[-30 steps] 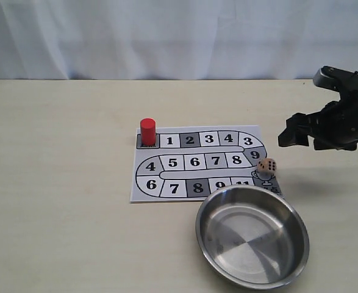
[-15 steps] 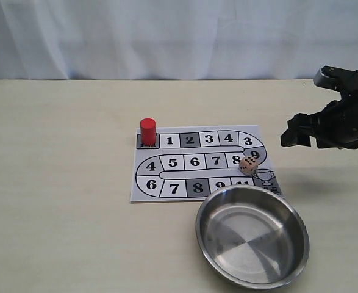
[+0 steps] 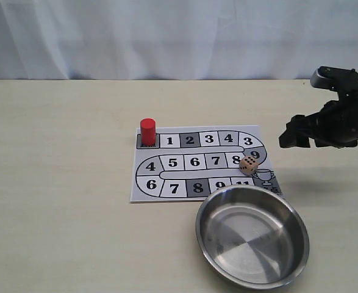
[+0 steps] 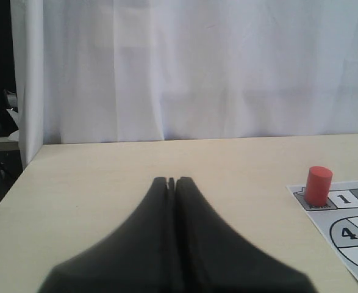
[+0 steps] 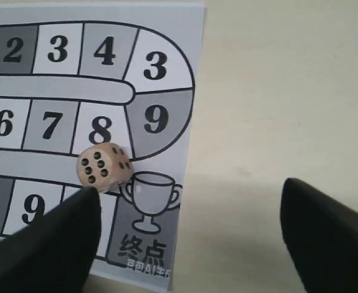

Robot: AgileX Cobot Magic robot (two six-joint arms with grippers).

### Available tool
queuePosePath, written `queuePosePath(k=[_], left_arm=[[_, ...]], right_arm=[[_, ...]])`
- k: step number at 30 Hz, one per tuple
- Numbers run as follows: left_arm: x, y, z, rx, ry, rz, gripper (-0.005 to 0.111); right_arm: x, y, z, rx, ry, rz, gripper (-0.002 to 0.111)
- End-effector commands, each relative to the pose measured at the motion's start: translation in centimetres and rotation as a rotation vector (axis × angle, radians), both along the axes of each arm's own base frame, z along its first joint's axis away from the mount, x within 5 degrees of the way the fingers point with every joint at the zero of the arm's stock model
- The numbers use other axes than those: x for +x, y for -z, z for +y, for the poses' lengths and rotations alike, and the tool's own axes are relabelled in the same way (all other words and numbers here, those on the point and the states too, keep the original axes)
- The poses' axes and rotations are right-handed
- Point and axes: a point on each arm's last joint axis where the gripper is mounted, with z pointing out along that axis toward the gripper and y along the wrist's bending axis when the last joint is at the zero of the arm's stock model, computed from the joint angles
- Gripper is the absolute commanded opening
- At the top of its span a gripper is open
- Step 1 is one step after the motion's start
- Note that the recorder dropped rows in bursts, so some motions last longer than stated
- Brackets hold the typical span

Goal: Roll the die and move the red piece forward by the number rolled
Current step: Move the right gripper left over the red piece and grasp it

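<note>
My right gripper is heading for the red piece, with the die resting on the board and the red piece upright and clear. It should keep going to the red piece and close there.
The pale wooden die rests on the printed board beside square 8, near the trophy square; in the right wrist view the die shows a many-pip face toward the camera. The red piece stands upright on the start square at the board's far left end, also seen as a red peg in the left wrist view. My right gripper hovers open above the table to the right of the board, holding nothing. My left gripper is shut and empty, well to the left of the board.
A steel bowl sits at the near edge of the board, just in front of the die. A white curtain hangs behind the table. The table's left edge shows in the left wrist view.
The die rolled from the trophy square leftward to beside square 8 and has come to rest. The right gripper stayed about where it was, still open.
</note>
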Motion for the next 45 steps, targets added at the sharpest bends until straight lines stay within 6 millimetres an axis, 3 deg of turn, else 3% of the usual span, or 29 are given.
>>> queuePosePath(k=[1, 18, 20, 27, 31, 37, 45], left_arm=[[0.0, 0.0, 0.0, -0.007, 0.001, -0.005, 0.0], [0.0, 0.0, 0.0, -0.007, 0.001, -0.005, 0.0], [0.0, 0.0, 0.0, -0.007, 0.001, -0.005, 0.0], [0.0, 0.0, 0.0, -0.007, 0.001, -0.005, 0.0], [0.0, 0.0, 0.0, -0.007, 0.001, -0.005, 0.0], [0.0, 0.0, 0.0, -0.007, 0.001, -0.005, 0.0], [0.0, 0.0, 0.0, -0.007, 0.001, -0.005, 0.0]], right_arm=[[0.1, -0.8, 2.3, -0.032, -0.09, -0.044, 0.076], [0.7, -4.4, 13.9, 0.023, -0.338, -0.156, 0.08], [0.9, -4.6, 15.3, 0.04, -0.353, -0.155, 0.084], [1.9, -4.6, 19.8, 0.06, -0.437, -0.185, 0.085], [3.1, -4.1, 21.9, 0.034, -0.443, -0.284, 0.084], [4.9, -2.0, 23.4, -0.004, -0.335, -0.45, 0.083], [5.3, 1.9, 25.8, 0.051, -0.299, -0.355, 0.079]])
